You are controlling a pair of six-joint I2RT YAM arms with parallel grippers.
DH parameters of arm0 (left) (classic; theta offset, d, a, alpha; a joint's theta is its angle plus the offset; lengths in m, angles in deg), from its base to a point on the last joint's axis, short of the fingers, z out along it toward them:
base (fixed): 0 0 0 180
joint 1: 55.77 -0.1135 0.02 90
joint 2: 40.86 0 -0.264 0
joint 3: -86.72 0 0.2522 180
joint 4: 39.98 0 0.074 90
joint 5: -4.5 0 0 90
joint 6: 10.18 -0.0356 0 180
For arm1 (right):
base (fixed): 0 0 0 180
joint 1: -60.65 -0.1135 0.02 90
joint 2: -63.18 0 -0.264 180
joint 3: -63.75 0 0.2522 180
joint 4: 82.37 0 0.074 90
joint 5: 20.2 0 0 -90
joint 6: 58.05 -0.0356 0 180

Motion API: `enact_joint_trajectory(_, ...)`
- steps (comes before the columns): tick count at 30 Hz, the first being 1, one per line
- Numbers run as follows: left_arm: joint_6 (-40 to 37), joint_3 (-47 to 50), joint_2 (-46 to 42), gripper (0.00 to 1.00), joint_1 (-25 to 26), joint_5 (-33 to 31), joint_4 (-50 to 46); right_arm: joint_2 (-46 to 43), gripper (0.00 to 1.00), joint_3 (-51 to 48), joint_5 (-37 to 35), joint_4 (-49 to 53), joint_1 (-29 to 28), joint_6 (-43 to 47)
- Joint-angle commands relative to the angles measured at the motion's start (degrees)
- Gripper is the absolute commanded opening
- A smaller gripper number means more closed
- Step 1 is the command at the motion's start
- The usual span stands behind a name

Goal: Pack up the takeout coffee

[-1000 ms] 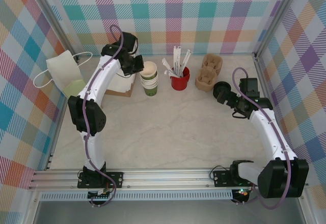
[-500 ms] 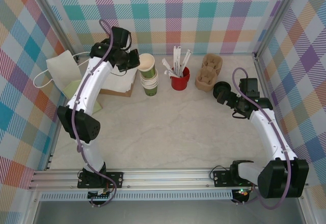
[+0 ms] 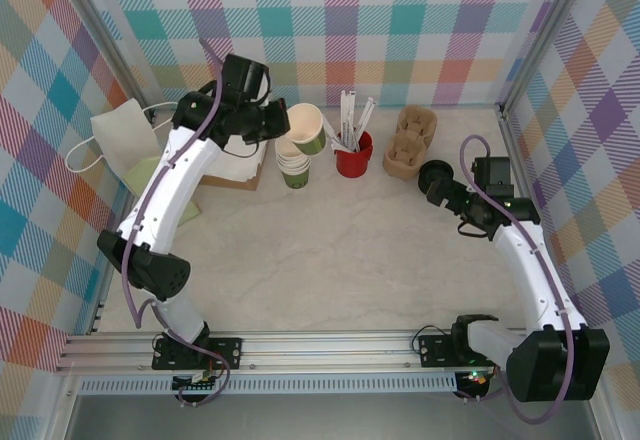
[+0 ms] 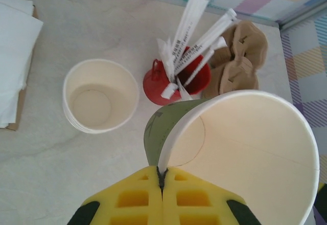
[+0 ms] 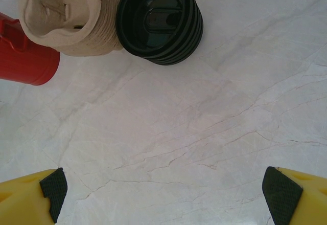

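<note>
My left gripper should keep carrying the paper cup (image 3: 307,130), which hangs clear of the cup stack with its opening up, until it stands in front of the red cup.
My left gripper (image 3: 284,127) (image 4: 162,178) is shut on the rim of a lidless paper cup (image 3: 308,128) (image 4: 245,148), olive-green outside and cream inside. The cup hangs tilted in the air above the stack of like cups (image 3: 293,168) (image 4: 100,95) and beside the red cup (image 3: 353,157) (image 4: 164,83) of white stirrers. A stack of black lids (image 3: 435,173) (image 5: 159,20) rests on the table at the right. My right gripper (image 3: 446,200) (image 5: 166,199) stands open over bare table just short of the lids. The takeout coffee, a lidded cup, is out of view.
Brown pulp cup carriers (image 3: 410,140) (image 4: 240,61) (image 5: 66,15) sit between the red cup and the lids. White napkins (image 3: 232,165) (image 4: 13,66) lie left of the cup stack. A white paper bag (image 3: 125,140) stands at the far left by the wall.
My left gripper has lifted the top cup off the stack, carried it up and right, and tilted it. The right arm has barely moved.
</note>
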Motion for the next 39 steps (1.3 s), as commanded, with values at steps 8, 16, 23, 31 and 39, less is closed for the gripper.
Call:
enact_joint_trajectory(8, 2.74, 10.51, -6.16, 0.03, 6.04, -0.42, 2.98, -2.25, 1.0, -2.67, 2.93, 0.4, -0.28, 0.24)
enact_joint_trajectory(16, 4.21, 16.91, -4.93, 0.04, 8.37, -1.39, 7.41, -5.43, 1.0, -4.86, 2.77, 1.8, -0.26, 1.02)
enact_joint_trajectory(23, 5.05, 22.17, -2.12, 0.04, 9.47, -1.72, 11.72, -6.48, 1.0, -6.38, 2.53, 2.01, -0.31, 1.18)
enact_joint_trajectory(31, 5.17, 25.29, 1.46, 0.04, 11.07, -3.13, 14.37, -5.46, 1.0, -6.44, 2.74, 1.45, -0.29, 1.37)
enact_joint_trajectory(39, 4.95, 28.08, 3.86, 0.04, 12.56, -4.84, 17.54, -4.82, 1.0, -6.65, 2.77, 1.3, -0.3, 1.96)
